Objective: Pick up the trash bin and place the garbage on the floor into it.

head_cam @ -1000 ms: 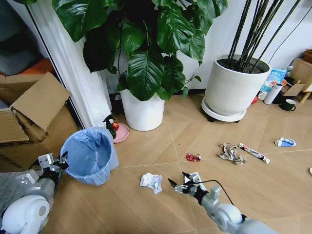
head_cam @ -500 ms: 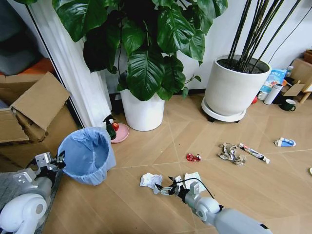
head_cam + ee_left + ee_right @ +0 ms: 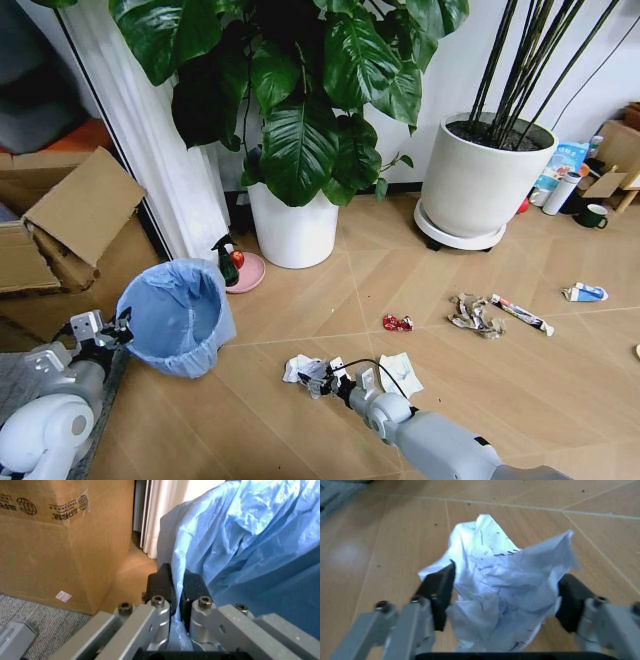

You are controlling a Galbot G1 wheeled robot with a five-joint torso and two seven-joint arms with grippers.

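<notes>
My right gripper will lift the crumpled white paper, which will stay crumpled and stick out stiffly past the gripper, because its creased corners stand up by themselves.
The trash bin, lined with a light blue bag, stands on the floor at the left. My left gripper is shut on its rim and bag. My right gripper is open low over the floor, one finger on each side of a crumpled white paper. More garbage lies to the right: a flat white paper, a red wrapper, a grey-brown wrapper, a thin tube and a blue-white carton.
Two white plant pots stand at the back wall. A pink dish with a spray bottle sits behind the bin. Cardboard boxes and a curtain close off the left. A mug and clutter fill the far right corner.
My right gripper has swept left across the floor and now straddles the crumpled white paper. The bin, held by my left gripper, has shifted slightly left.
</notes>
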